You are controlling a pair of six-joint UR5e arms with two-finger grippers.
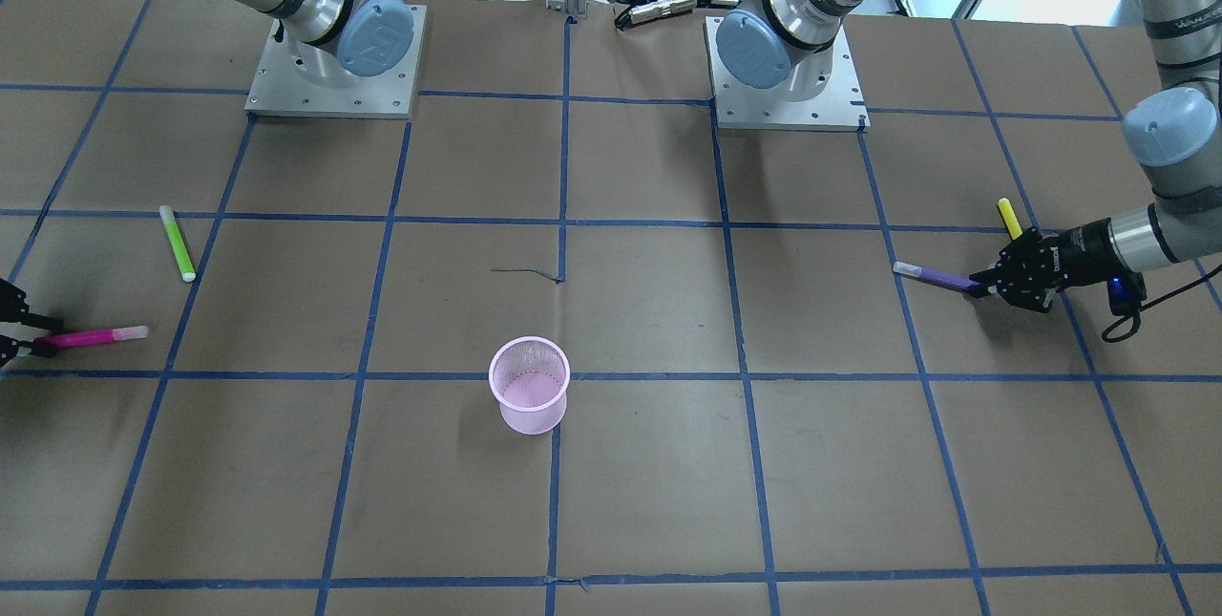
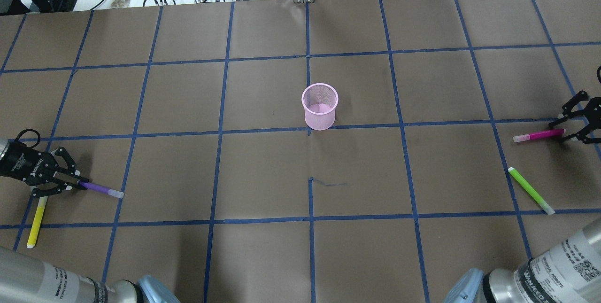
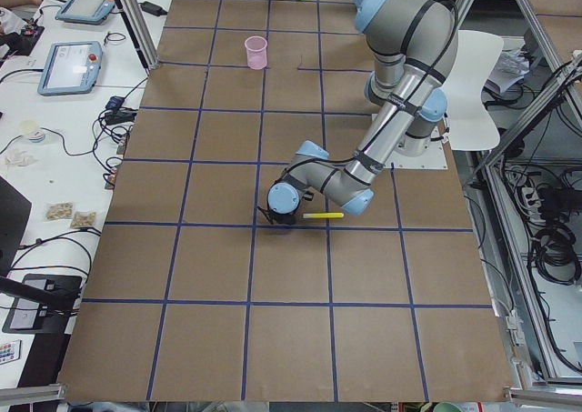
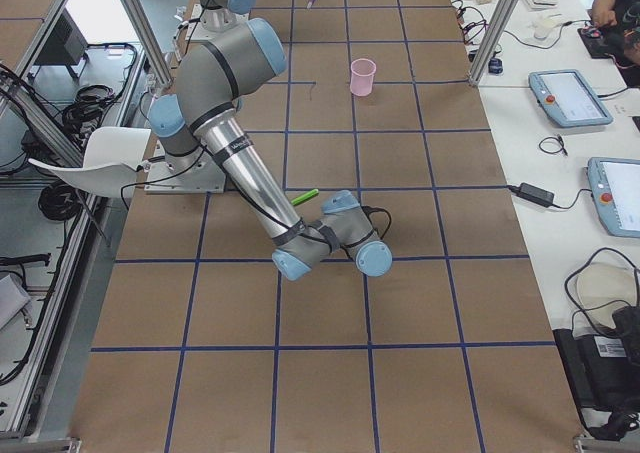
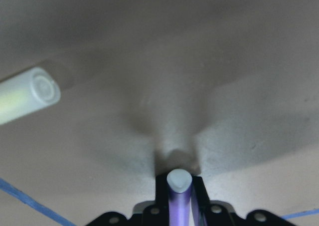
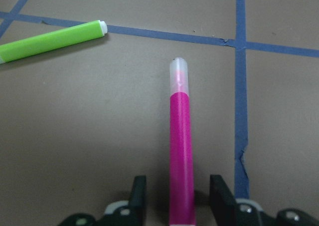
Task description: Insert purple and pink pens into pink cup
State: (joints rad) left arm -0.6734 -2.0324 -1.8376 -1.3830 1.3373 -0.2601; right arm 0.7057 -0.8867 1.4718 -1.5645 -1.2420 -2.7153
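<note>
The slim pink pen [image 1: 96, 337] will lean at a slant against the cup's rim when I put it in, because the pink cup's wide opening [image 1: 529, 369] is empty.
The pink mesh cup [image 2: 319, 105] stands upright near the table's middle, also seen in the front view [image 1: 530, 396]. My left gripper [image 2: 75, 183] is shut on one end of the purple pen [image 2: 101, 189], low over the table at the far left; the left wrist view shows the pen [image 5: 178, 201] pinched between the fingers. My right gripper [image 2: 570, 129] is open at the far right, with its fingers either side of the end of the pink pen [image 2: 537, 135], which lies flat. In the right wrist view there are gaps on both sides of that pen [image 6: 179, 151].
A yellow pen [image 2: 36, 222] lies just beside my left gripper and shows in the left wrist view [image 5: 25, 99]. A green pen [image 2: 530, 190] lies near the pink pen, towards the robot. The arm bases [image 1: 334, 72] stand at the robot's edge.
</note>
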